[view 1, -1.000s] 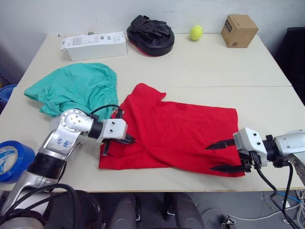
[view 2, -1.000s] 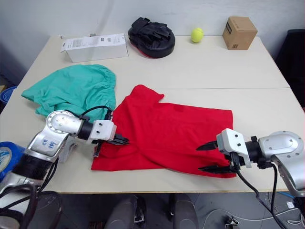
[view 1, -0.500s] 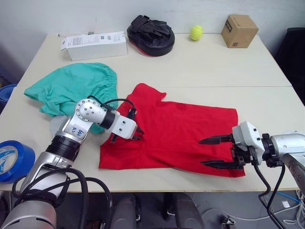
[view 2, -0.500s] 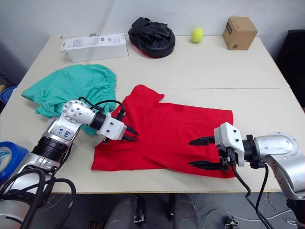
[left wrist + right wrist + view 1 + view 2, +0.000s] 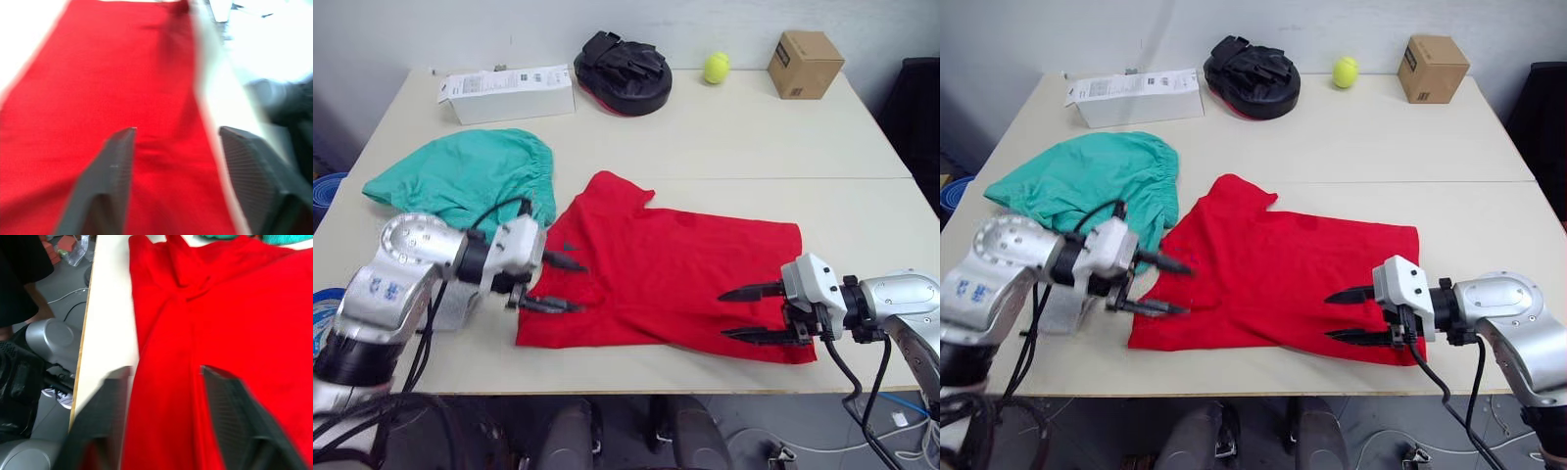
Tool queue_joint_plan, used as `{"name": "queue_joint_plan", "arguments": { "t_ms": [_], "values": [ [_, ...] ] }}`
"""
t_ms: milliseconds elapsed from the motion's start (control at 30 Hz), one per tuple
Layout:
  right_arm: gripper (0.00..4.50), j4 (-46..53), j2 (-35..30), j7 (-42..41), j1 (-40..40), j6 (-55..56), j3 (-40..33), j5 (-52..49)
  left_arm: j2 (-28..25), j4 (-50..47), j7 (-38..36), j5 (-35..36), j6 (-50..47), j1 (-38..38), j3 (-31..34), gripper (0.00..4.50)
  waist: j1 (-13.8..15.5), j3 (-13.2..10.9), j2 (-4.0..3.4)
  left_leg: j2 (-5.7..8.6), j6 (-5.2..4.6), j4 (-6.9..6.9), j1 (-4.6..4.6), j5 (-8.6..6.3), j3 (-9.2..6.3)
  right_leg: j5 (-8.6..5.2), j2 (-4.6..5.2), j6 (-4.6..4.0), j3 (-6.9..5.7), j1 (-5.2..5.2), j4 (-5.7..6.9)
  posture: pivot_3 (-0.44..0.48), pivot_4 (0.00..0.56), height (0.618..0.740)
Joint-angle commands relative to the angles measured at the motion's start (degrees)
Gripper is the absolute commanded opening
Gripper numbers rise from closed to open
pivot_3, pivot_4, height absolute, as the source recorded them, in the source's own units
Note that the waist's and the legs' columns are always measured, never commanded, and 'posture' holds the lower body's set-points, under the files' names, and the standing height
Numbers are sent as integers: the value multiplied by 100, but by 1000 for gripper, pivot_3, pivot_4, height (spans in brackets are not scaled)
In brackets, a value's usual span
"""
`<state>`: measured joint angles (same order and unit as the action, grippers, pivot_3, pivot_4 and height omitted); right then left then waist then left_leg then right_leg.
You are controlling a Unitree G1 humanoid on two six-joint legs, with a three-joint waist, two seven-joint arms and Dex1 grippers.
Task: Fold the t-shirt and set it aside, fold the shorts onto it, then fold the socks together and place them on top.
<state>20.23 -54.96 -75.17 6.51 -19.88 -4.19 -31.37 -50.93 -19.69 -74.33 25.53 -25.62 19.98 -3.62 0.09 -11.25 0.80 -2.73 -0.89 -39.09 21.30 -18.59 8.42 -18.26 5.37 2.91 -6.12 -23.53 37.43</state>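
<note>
My gripper will smooth out the cloth and drag its far sleeve (image 5: 618, 189) along when I pull, because loose creases (image 5: 622, 311) run through the red t-shirt's near side.
The red t-shirt (image 5: 675, 269) lies spread across the near half of the table, one sleeve pointing toward the table's far edge, and the teal-green shorts (image 5: 470, 181) are bunched at the left. My left gripper (image 5: 556, 284) is open at the shirt's near left corner, one finger above the cloth and one near its hem. My right gripper (image 5: 736, 313) is open over the shirt's near right corner, fingers pointing left with nothing between them. A bit of grey sock (image 5: 450, 304) pokes out beneath my left forearm. Red fabric (image 5: 98, 83) lies under the left fingers (image 5: 115, 171) in the left wrist view.
Along the far edge sit a white carton (image 5: 506, 93), a black padded mitt (image 5: 622, 70), a yellow-green ball (image 5: 716, 67) and a cardboard box (image 5: 804, 62). A blue tape roll (image 5: 325, 304) lies at the near left. The table's front edge (image 5: 656, 382) runs just below the shirt.
My left gripper rose at the shirt's near left corner and opened wide. The right gripper stayed open, shifting slightly.
</note>
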Motion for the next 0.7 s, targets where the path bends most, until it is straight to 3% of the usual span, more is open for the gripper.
{"name": "queue_joint_plan", "arguments": {
  "t_ms": [33,100,167,467,700],
  "values": [
    [676,-58,-170,-202,-102,327,-28,240,32,-173,317,-317,155,-236,-149,1188,10,0,0,2,0,0,-2,0,0,0,2,0,0,2,0,0,150,740],
    [6,-304,-249,-283,-197,642,37,571,46,-41,417,-559,337,-347,-266,561,2,0,0,3,-1,0,-2,-1,1,0,2,0,1,2,-1,0,150,740],
    [0,-584,-300,-369,-269,907,58,810,65,167,505,-799,558,-401,-354,23,0,1,1,2,-2,1,0,-1,2,0,1,0,0,0,-3,0,150,740],
    [0,-2253,-431,-533,-283,2195,160,1730,108,1054,792,-1695,1426,-544,-657,23,-22,1,1,-1,-1,3,-3,-1,7,0,0,0,0,-2,-1,0,150,740],
    [0,-3163,-172,-179,279,2539,371,2188,290,1945,919,-2010,2001,-41,-664,23,-25,13,15,-1,1,2,-20,2,9,0,2,-1,2,9,5,0,150,740]
  ]
}}
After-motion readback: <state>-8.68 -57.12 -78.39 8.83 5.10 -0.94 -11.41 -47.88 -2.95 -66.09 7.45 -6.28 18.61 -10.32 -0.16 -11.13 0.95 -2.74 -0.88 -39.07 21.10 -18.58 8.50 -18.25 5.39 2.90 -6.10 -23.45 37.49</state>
